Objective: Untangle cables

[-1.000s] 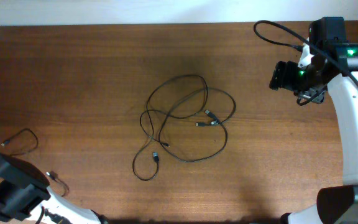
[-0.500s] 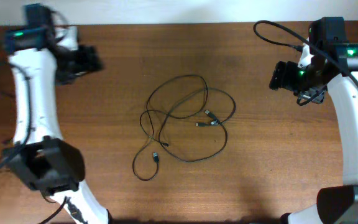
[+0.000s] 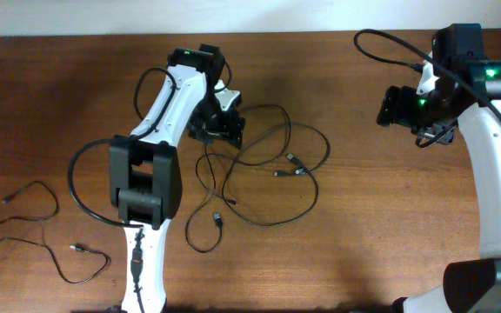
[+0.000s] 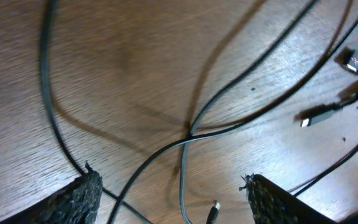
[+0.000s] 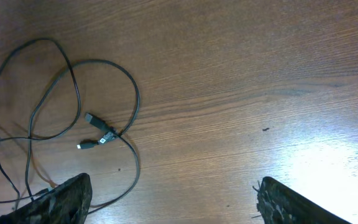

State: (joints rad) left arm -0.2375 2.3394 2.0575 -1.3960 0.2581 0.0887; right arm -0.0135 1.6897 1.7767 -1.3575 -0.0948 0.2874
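One cable lies over the looped cable (image 3: pixel 235 160) with the paired plugs. Next, my left gripper lifts the upper cable clear and puts it down next to the separate cords (image 3: pixel 56 205).
The cables (image 3: pixel 272 165) lie as a loose black tangle of loops mid-table, with small plugs (image 3: pixel 296 165) near its middle. My left gripper (image 3: pixel 219 127) is open over the tangle's upper left loops. In the left wrist view its fingers (image 4: pixel 169 182) straddle crossing cords (image 4: pixel 188 127) and a plug tip (image 4: pixel 212 212), gripping nothing. My right gripper (image 3: pixel 388 106) hovers open and empty at the far right, apart from the tangle. In the right wrist view its fingers (image 5: pixel 173 184) are wide apart, and the cable loops and plugs (image 5: pixel 98 124) show at the left.
Two separate thin black cords lie on the wooden table at the left: one (image 3: pixel 29 198) near the left edge, one (image 3: pixel 63 259) at the front left. The right arm's thick black cable (image 3: pixel 390 45) arcs at the back right.
My left arm has swung from the front left, via the back left, over to the tangle's upper left. The two loose cords at the left have come more fully into view. The right arm has not moved.
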